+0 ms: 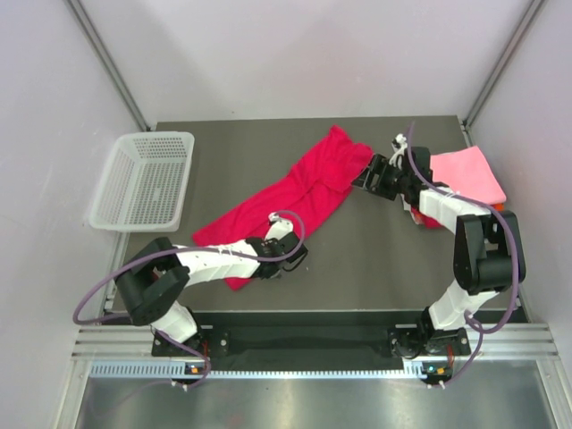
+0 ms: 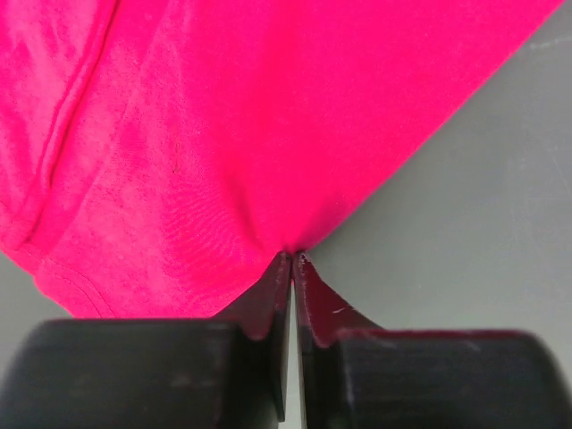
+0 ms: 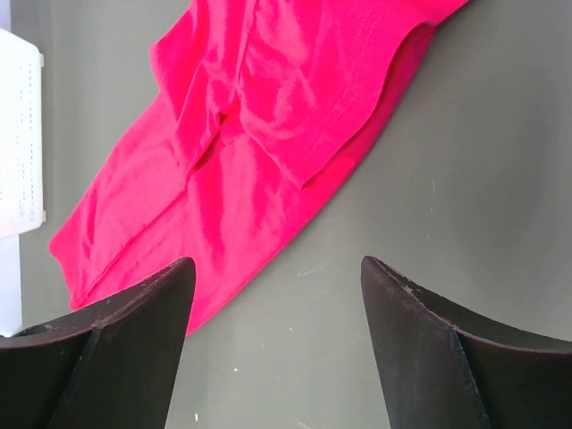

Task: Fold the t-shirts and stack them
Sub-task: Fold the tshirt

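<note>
I should swing the t-shirt's near end straight with my left gripper, then square the t-shirt's far end (image 1: 349,152) with my right gripper before folding, because the crimson-magenta t-shirt (image 1: 300,189) lies diagonally across the table.
A crimson-magenta t-shirt (image 1: 295,192) lies crumpled in a diagonal strip across the grey table, from front left to back centre. My left gripper (image 1: 284,252) is at its near edge, and in the left wrist view its jaws (image 2: 293,257) are shut, pinching the hem of the cloth (image 2: 223,134). My right gripper (image 1: 366,174) hovers by the shirt's far right end. In the right wrist view its fingers (image 3: 277,264) stand wide open over bare table, with the shirt (image 3: 268,116) just ahead and to the left. A folded light pink t-shirt (image 1: 465,174) lies at the back right.
A white perforated basket (image 1: 143,179) stands at the table's left edge; its corner (image 3: 18,134) also shows in the right wrist view. A bit of red-orange cloth (image 1: 420,216) peeks from under the right arm beside the pink shirt. White walls enclose the table (image 1: 375,259).
</note>
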### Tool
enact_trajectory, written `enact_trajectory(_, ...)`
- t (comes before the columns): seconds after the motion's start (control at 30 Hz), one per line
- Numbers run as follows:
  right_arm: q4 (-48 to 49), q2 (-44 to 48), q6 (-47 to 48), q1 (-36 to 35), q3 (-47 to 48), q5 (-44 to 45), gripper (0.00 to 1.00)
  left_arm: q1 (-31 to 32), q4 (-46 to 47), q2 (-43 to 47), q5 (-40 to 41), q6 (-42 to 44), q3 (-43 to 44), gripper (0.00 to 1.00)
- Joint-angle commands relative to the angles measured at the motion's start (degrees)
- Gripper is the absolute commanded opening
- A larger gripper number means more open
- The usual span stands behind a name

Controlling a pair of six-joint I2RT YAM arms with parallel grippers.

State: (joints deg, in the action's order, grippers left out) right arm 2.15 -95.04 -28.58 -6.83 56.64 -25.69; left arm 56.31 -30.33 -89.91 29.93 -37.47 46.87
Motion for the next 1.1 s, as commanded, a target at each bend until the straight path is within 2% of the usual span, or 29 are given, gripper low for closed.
enact_trajectory(0.0, 3.12, 1.70, 0.01, 0.94, -0.21, -0.33, 0.75, 0.11, 2.10, -2.46, -7.59, -0.41, -0.03, 0.00)
enact_trajectory(0.17, 2.15, 2.76, -0.60, 2.61, -1.18, 2.31, 0.75, 3.09, 5.27, -2.90, -15.42, -2.34, 3.22, 0.00)
enact_trajectory(0.27, 2.24, 4.42, -2.09, 4.71, -2.67, 3.89, 0.75, 5.29, 7.73, -5.71, -18.58, -5.84, 8.05, 0.00)
enact_trajectory(0.37, 2.59, 5.74, -3.15, 6.39, -4.25, 5.38, 0.75, 8.01, 11.86, -10.97, -20.88, -8.84, 14.72, 0.00)
enact_trajectory(0.4, 2.77, 6.53, -3.24, 6.39, -4.69, 5.74, 0.75, 9.76, 12.04, -14.30, -20.79, -10.06, 19.87, 0.00)
enact_trajectory(0.47, 3.73, 7.06, -3.41, 8.41, -5.75, 6.09, 0.75, 11.70, 11.35, -19.22, -20.88, -10.51, 25.52, 0.00)
enact_trajectory(0.5, 3.82, 7.07, -3.68, 8.59, -5.93, 6.18, 0.75, 13.37, 10.56, -20.64, -20.79, -11.12, 31.03, 0.00)
enact_trajectory(0.57, 3.74, 6.46, -3.68, 8.68, -5.84, 6.18, 0.75, 14.70, 8.37, -23.28, -20.79, -11.57, 35.20, 0.02)
enact_trajectory(0.6, 3.74, 6.10, -3.68, 8.68, -5.75, 6.18, 0.75, 15.40, 8.27, -23.47, -21.23, -11.83, 37.13, 0.12)
enact_trajectory(0.63, 3.65, 6.01, -3.76, 8.76, -5.75, 6.18, 0.75, 15.58, 8.35, -23.21, -21.32, -11.92, 37.06, 0.26)
enact_trajectory(0.67, 3.65, 5.84, -3.77, 8.76, -5.75, 6.09, 0.75, 15.75, 8.96, -21.12, -21.06, -11.92, 36.54, 0.54)
enact_trajectory(0.73, 3.82, 5.92, -3.77, 8.76, -5.84, 6.18, 0.75, 15.93, 10.54, -17.77, -19.65, -11.83, 32.33, 0.69)
enact_trajectory(0.9, 4.97, 6.36, -3.68, 8.76, -6.54, 6.18, 0.75, 13.83, 11.96, -5.29, -19.03, -10.78, 23.72, 0.71)
enact_trajectory(1.03, 5.49, 4.87, -3.50, 8.68, -6.02, 4.78, 0.74, 8.13, 12.04, 2.62, -23.33, -9.46, 18.00, 0.71)
enact_trajectory(1.07, 5.67, 3.56, -3.50, 8.59, -5.41, 3.99, 0.73, 6.20, 12.39, 5.16, -26.82, -9.29, 16.69, 0.71)
